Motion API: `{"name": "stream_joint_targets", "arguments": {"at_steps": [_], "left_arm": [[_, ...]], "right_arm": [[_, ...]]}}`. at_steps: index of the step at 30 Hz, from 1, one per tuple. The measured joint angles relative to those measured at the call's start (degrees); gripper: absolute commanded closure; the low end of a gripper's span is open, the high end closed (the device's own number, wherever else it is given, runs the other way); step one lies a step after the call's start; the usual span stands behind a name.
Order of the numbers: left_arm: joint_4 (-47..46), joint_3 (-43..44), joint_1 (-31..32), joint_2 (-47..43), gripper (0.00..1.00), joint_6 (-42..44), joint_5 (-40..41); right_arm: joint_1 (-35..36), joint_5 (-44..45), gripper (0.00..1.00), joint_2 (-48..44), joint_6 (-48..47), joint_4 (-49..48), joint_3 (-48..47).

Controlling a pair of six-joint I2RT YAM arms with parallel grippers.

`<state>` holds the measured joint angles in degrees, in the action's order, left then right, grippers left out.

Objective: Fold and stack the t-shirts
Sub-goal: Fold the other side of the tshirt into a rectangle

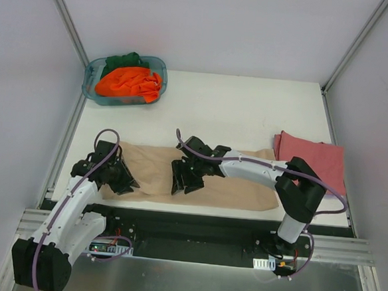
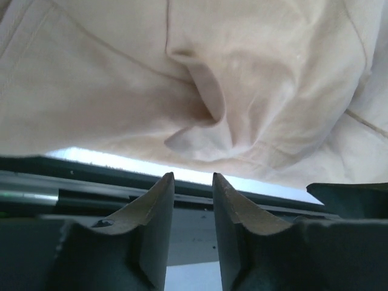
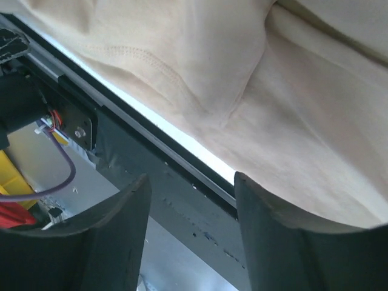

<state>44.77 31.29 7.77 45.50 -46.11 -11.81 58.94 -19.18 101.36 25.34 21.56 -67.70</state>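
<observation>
The robot's left gripper should grab the t-shirt's end (image 1: 133, 154) nearest the tub and swing it toward the back, because the tan-beige t-shirt lies lengthwise (image 1: 220, 196) along the near edge.
A tan-beige t-shirt (image 1: 244, 188) lies lengthwise along the near edge of the table, creased and partly folded. My left gripper (image 1: 121, 184) sits at the shirt's left end. In the left wrist view its jaws (image 2: 191, 177) stand a little apart with nothing between them, just short of the bunched tan cloth (image 2: 182, 73). My right gripper (image 1: 180, 186) is over the shirt's middle near the front hem. Its jaws (image 3: 191, 179) are wide apart and empty, below the tan cloth (image 3: 273, 91). A dusty red t-shirt (image 1: 316, 161) lies folded at the right. Orange (image 1: 128, 82) and dark green (image 1: 125, 61) t-shirts fill the tub.
The teal see-through tub (image 1: 90, 83) stands at the back left corner. A black rail (image 3: 157, 176) and metal frame run along the table's near edge, right under both grippers. Grey walls close in the left, right and back sides.
</observation>
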Motion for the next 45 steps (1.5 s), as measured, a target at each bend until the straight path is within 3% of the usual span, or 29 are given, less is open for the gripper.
{"name": "stream_joint_targets", "arguments": {"at_steps": [2, 3, 10, 13, 16, 23, 25, 28, 38, 40, 41, 42, 45], "left_arm": [[2.34, 0.68, 0.0, -0.83, 0.01, -0.07, 0.09], [3.89, 1.51, 0.0, -1.44, 0.01, -0.07, 0.31], [6.16, 8.44, 0.0, -5.55, 0.01, -0.98, 5.6], [3.54, 9.51, 0.0, -1.92, 0.09, -1.03, 7.61], [0.33, 9.53, 0.0, 4.59, 0.09, -1.05, 7.54], [-5.55, 4.63, 0.0, 12.41, 0.61, -1.86, 6.36], [-6.32, 3.02, 0.0, 13.09, 0.65, -2.21, 5.53], [-7.5, 0.13, 0.0, 13.18, 1.0, -2.69, 4.46], [-4.35, -4.02, 0.0, 5.95, 1.0, -5.9, 4.92], [-2.62, -4.02, 0.0, 4.17, 0.9, -6.88, 5.88], [-1.77, -4.02, 0.0, 3.41, 0.82, -7.32, 6.27], [-1.09, -4.02, 0.0, 2.93, 0.67, -7.76, 6.43], [0.2, -4.02, 0.0, 3.26, 0.47, -8.85, 6.62]], "right_arm": [[-0.28, -0.24, 0.11, -1.33, -0.37, 0.24, 0.55], [-0.57, -0.31, 0.04, -2.19, -0.7, 0.24, 0.9], [-5.22, 2.93, 0.04, -10.43, -2.93, 0.96, 4.13], [-8.33, 5.84, 0.04, -13.77, -3.91, 1.18, 5.09], [-11.08, 8.57, 0.04, -15.91, -4.94, 1.27, 5.68], [-14.78, 11.82, 0.04, -16.96, -7.56, 1.77, 7.06], [-15.06, 11.93, 0.04, -16.85, -7.93, 1.88, 7.65], [-15.47, 12.07, 0.04, -16.22, -8.22, 1.9, 8.44], [-16.94, 12.17, 0.04, -15.3, -8.35, 1.55, 10.4], [-17.46, 12.17, 0.04, -15.3, -8.33, 1.44, 10.99], [-17.73, 12.22, 0.04, -15.28, -8.33, 1.44, 11.28], [-17.97, 12.2, 0.04, -15.23, -8.33, 1.46, 11.43], [-18.6, 12.2, 0.04, -14.8, -8.35, 1.38, 11.67]]}}
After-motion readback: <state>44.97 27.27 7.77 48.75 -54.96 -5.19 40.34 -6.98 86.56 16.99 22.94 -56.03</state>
